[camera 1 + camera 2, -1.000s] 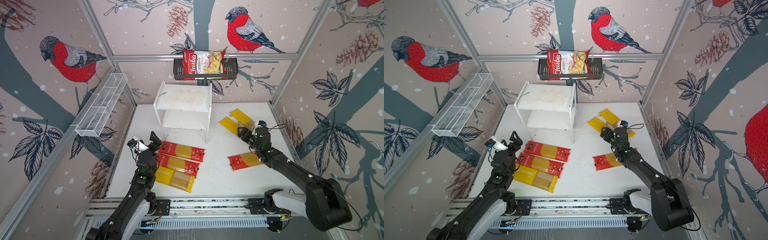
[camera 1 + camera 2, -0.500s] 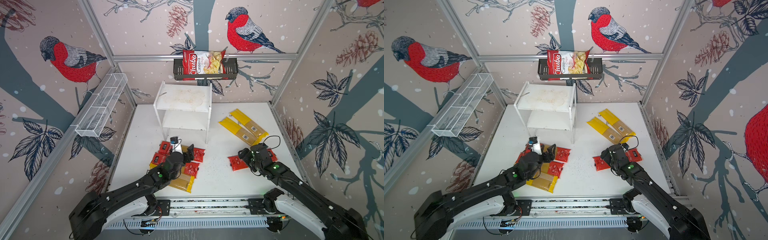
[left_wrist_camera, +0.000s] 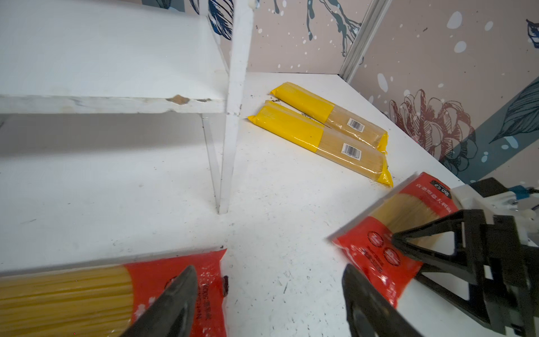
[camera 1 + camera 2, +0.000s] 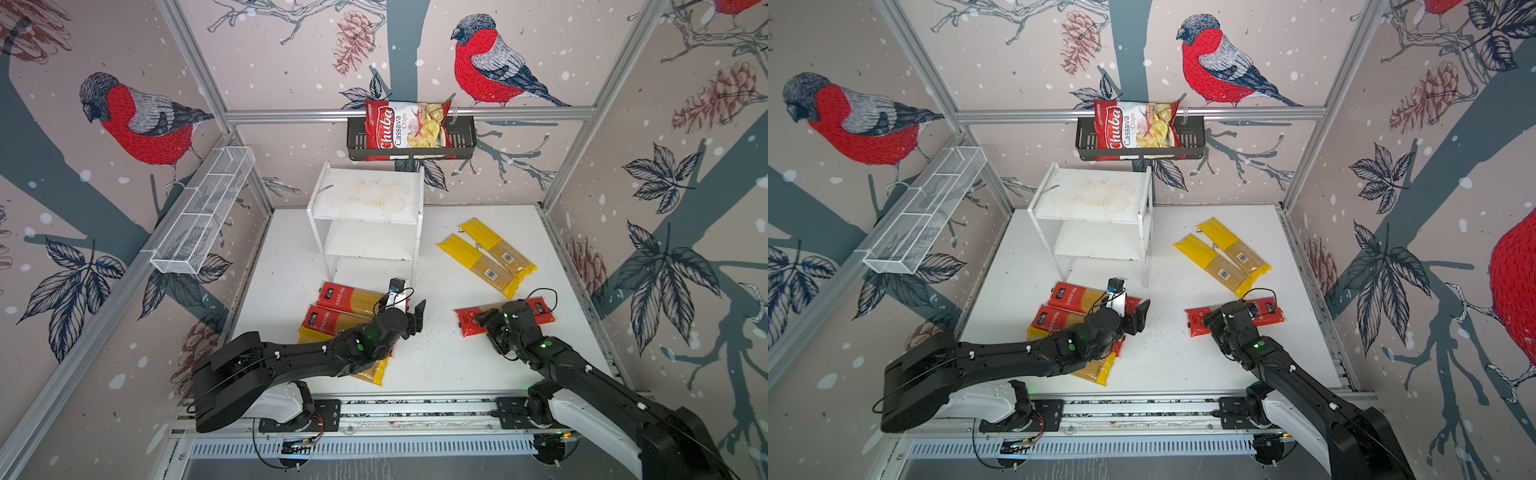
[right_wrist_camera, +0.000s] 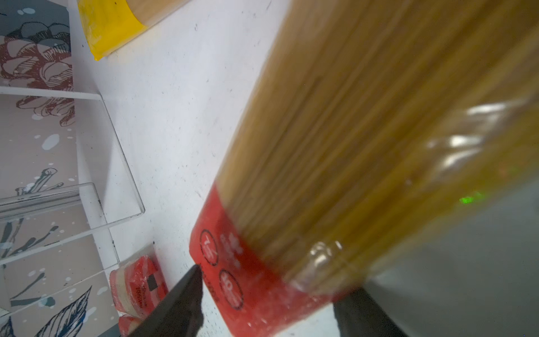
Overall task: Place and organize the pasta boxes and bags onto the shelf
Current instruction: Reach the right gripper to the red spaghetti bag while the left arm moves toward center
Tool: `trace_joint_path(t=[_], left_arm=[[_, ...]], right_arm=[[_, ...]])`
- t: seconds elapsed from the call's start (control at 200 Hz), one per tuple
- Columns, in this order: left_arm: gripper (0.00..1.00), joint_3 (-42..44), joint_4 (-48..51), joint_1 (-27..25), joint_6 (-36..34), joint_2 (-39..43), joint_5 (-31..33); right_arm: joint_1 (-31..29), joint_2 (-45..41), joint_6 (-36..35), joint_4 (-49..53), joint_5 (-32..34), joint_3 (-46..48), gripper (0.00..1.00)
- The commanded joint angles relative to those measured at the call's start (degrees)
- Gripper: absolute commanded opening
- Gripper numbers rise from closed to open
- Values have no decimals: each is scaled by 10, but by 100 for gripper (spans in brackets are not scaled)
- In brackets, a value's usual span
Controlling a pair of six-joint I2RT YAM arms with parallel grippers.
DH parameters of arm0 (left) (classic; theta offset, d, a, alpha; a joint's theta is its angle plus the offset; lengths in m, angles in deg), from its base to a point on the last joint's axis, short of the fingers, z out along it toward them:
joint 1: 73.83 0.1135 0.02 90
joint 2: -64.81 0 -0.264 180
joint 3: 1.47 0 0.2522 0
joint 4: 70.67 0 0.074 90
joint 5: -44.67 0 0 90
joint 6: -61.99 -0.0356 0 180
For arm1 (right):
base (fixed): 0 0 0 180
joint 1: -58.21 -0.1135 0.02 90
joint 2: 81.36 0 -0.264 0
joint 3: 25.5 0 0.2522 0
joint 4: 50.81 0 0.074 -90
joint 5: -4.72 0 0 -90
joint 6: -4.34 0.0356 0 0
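The red-ended spaghetti packet's near end (image 4: pixel 466 321) is far from my open left gripper, so my right gripper needs to slide the packet over by its far end (image 4: pixel 545 310).
My right gripper (image 4: pixel 492 322) (image 5: pixel 274 283) is shut across the width of a red-ended spaghetti packet (image 4: pixel 540 309) (image 5: pixel 350 146) lying on the table's right half, a finger against each long edge. My left gripper (image 4: pixel 413 318) (image 3: pixel 268 271) hangs open over bare table, just past the right ends of two red packets (image 4: pixel 349 297) (image 4: pixel 332 322). A yellow packet (image 4: pixel 370 372) lies partly under the left arm. Two more yellow packets (image 4: pixel 478 262) (image 4: pixel 496 245) lie side by side at the back right. The white two-tier shelf (image 4: pixel 368 195) stands at the back with both boards bare.
A Cassava Chips bag (image 4: pixel 409 126) sits in the black wall basket (image 4: pixel 461 137) above the shelf. A white wire mesh tray (image 4: pixel 203 218) hangs on the left wall. The shelf's front right leg (image 3: pixel 230 163) stands close ahead of my left gripper. Crumbs dot the table between the arms.
The left arm has swung in toward the table's middle. The right gripper came down over the red packet and its jaws narrowed onto it. The left gripper slid right, past the red packets' ends.
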Motion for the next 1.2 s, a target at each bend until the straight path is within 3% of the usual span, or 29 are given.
trace_joint_path(t=[0.0, 0.075, 0.235, 0.375, 0.475, 0.655, 0.911, 1.011, 1.106, 1.196], left_arm=[[77, -3, -38, -1, 2, -6, -17], [77, 1, -48, -1, 4, -7, -12], [77, 1, -55, -1, -4, -9, 3], [77, 1, -65, -1, -1, -9, 7], [77, 7, -67, -1, 3, -4, 3], [76, 11, -80, -1, 2, -5, 6], [75, 3, -137, -23, 0, -54, -11], [75, -10, -130, -35, -6, -73, -14], [75, -14, -126, -38, -5, -82, -17], [75, -13, -125, -39, 2, -85, -11]], right_arm=[[-1, 14, 21, -30, -31, 11, 51], [-15, 21, 29, -61, -36, 17, 42], [-49, 80, 10, -110, -25, -16, 32], [-73, 183, -52, -138, -47, -88, 24], [-90, 229, -128, -102, -67, -157, 21], [-60, 218, -247, 17, -71, -236, 36], [147, 167, -317, 112, 30, -245, 66], [184, 161, -322, 106, 75, -229, 69], [202, 176, -321, 106, 49, -210, 69], [176, 177, -307, 101, 34, -181, 69]])
